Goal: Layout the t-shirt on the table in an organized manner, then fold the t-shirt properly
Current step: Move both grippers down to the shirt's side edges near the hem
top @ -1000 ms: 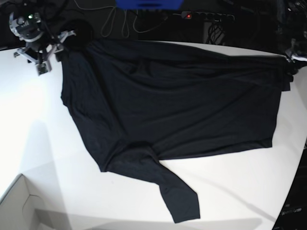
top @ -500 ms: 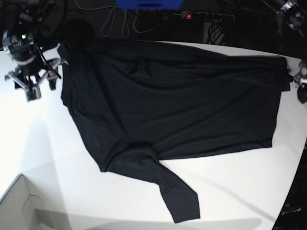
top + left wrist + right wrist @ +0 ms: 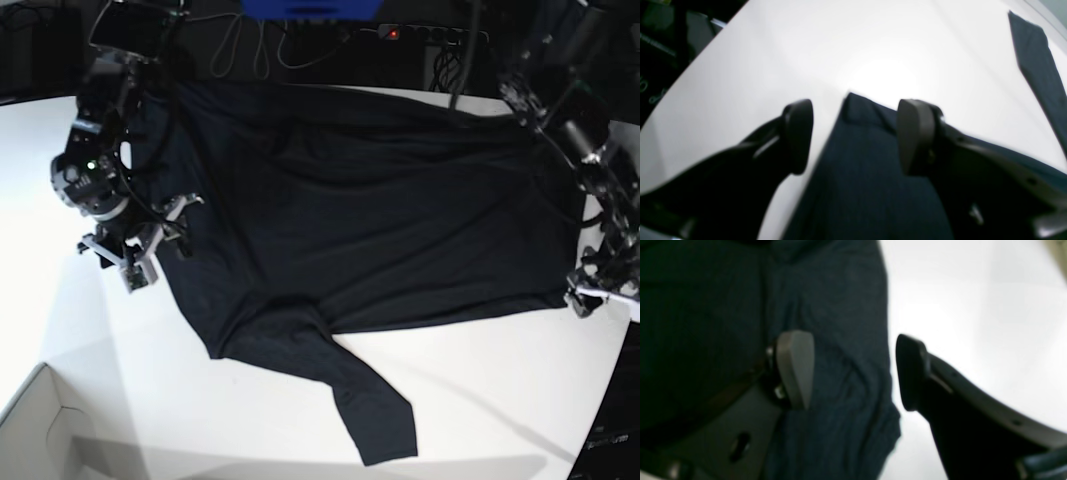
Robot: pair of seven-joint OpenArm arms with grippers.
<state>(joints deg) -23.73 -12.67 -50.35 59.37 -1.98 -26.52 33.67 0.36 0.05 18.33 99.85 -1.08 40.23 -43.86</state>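
Note:
The t-shirt's far corner (image 3: 560, 301) lies flat between my left gripper's open fingers, so it should keep going down and close on that corner's cloth (image 3: 856, 112).
The black t-shirt (image 3: 380, 210) lies spread on the white table (image 3: 500, 400), one sleeve (image 3: 372, 412) reaching toward the far edge. My right gripper (image 3: 133, 262) hangs over the shirt's right side edge. In its wrist view that gripper (image 3: 853, 371) is open, with the shirt's edge (image 3: 853, 340) running beneath the gap and bare table (image 3: 973, 306) to the right. My left gripper (image 3: 598, 290) is at the shirt's far left corner. In the left wrist view it (image 3: 855, 136) stands open, astride that corner (image 3: 860, 113), which lies flat on the table (image 3: 873, 50).
A white cardboard box corner (image 3: 40, 430) sits at the far right. Cables and a power strip (image 3: 430, 35) run behind the table's near edge. The table's curved edge drops off at the left. In the left wrist view a strip of the shirt (image 3: 1037, 66) lies ahead at the right.
Both arms have come forward from the shirt's near corners along its sides. The right gripper's jaws have spread wider. The shirt's outline is unchanged.

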